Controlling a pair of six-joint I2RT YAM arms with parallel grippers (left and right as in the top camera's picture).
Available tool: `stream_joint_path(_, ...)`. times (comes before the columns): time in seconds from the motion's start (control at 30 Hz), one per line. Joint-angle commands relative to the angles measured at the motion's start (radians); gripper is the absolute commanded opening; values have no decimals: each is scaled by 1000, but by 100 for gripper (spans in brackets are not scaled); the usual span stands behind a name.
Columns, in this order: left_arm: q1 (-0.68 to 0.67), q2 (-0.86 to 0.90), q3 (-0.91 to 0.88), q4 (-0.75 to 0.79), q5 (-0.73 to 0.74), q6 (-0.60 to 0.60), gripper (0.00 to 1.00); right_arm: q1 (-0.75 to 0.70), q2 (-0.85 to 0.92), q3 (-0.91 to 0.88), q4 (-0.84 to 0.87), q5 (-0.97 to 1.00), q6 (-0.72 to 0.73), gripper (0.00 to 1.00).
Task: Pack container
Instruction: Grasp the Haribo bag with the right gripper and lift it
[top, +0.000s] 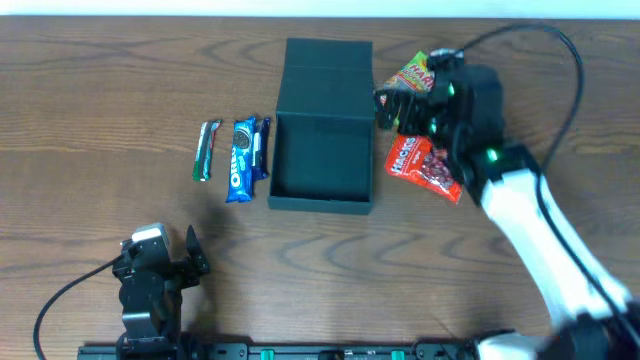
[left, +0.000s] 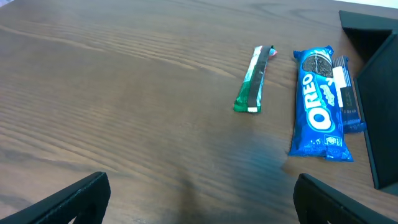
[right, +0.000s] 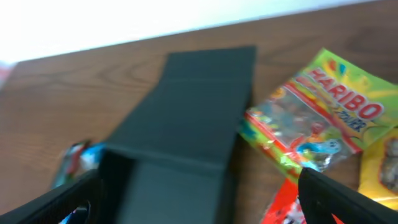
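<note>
My open right gripper should keep moving toward the bag's middle until its fingers can pinch it, because the Haribo bag lies uncovered next to the container's lid.
The dark teal-black container sits open at the table's middle, its flap lid laid back; it also shows in the right wrist view. A green bar, a blue Oreo pack and a dark blue bar lie left of it. They show in the left wrist view: green bar, Oreo pack, dark blue bar. A Haribo bag and a red packet lie to its right. My right gripper is open and empty just right of the container. My left gripper is open and empty near the front left.
The Haribo bag and a yellow packet show in the right wrist view. A black cable loops over the back right. The table's back edge meets a white wall.
</note>
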Motion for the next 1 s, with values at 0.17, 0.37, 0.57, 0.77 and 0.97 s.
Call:
stream_joint_path(0.17,6,-6,-16,0,-14,17,95,-66,377,304,-126,73,44,99)
stream_joint_path(0.37,6,-6,-16,0,-14,17,95,-74,606,608,-373,127,176,99)
stream_joint_path(0.57,6,-6,-16,0,-14,17,95,-91,720,702,-462,156,304,99)
stream_joint_path(0.77,6,-6,-16,0,-14,17,95,-103,798,702,-435,82,301,99)
stream_joint_path(0.97,6,-6,-16,0,-14,17,95,-95,801,702,-460,98,215,89)
